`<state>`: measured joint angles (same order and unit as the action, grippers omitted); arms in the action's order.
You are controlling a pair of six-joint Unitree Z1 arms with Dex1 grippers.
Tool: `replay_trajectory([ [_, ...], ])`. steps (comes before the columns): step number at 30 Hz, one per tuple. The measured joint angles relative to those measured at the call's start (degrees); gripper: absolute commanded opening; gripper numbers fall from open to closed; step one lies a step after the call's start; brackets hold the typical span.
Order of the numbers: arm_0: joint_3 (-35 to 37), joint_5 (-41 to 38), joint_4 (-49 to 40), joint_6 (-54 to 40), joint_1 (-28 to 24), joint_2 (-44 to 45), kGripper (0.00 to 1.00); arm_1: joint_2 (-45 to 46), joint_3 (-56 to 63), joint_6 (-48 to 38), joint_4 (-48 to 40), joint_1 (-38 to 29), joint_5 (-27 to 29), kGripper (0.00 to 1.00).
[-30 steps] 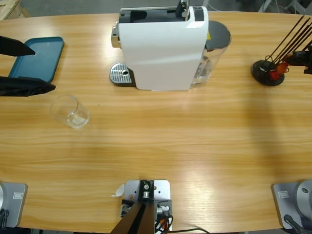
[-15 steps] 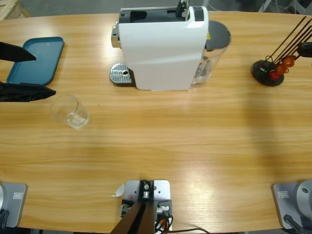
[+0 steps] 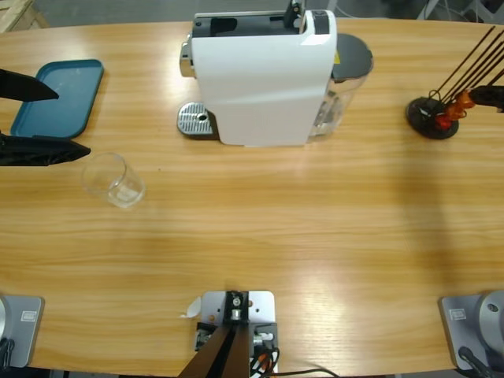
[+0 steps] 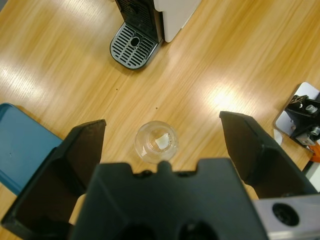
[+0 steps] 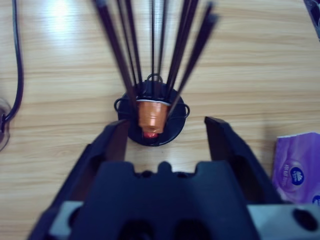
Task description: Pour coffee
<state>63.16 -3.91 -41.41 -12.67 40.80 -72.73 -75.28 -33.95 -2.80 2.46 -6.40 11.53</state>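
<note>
I expect the orange capsule (image 3: 465, 100) to come free when I lift and the rack to stay in place, because the rack's wires (image 3: 475, 71) end open above the orange capsule.
No coffee is in view. An empty clear glass (image 3: 113, 179) stands upright on the table, left of the white coffee machine (image 3: 264, 75). My left gripper (image 3: 72, 120) comes in from the left edge, open wide, just short of the glass. In the left wrist view the glass (image 4: 156, 141) sits between and beyond the spread jaws of the left gripper (image 4: 162, 122). My right gripper (image 5: 167, 130) is open and faces the black wire capsule rack (image 5: 152, 120), which holds an orange capsule (image 5: 151, 114). From above, only a tip of the right gripper (image 3: 494, 96) shows beside the rack (image 3: 431, 116).
The machine's metal drip tray (image 3: 195, 120) sticks out at its left, with nothing on it. A blue tray (image 3: 59, 94) lies at the far left under my left gripper. A purple packet (image 5: 297, 170) lies near the rack, and a black cable (image 5: 17, 60) runs along the table.
The right gripper has stayed close to the rack. The left gripper's jaws shifted slightly nearer the table's front. The glass has not moved.
</note>
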Motion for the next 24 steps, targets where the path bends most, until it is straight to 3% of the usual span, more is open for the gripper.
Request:
replay_trajectory([
  [6,-0.09,0.00,0.00,0.11,0.07,0.07,0.987,0.17,0.51,-0.59,-0.77,-1.13,0.71,0.752],
  [12,-0.51,0.00,0.00,0.13,0.14,0.62,0.987,-2.07,4.26,-1.80,-7.03,-1.26,1.90,0.752],
  [16,-0.51,0.00,0.00,0.13,0.15,0.70,0.987,-4.23,5.73,-2.38,-9.98,-1.27,2.36,0.632],
  [24,-0.51,0.00,0.00,0.13,0.16,0.70,0.987,-6.68,6.11,-2.46,-13.86,-1.27,2.36,0.632],
])
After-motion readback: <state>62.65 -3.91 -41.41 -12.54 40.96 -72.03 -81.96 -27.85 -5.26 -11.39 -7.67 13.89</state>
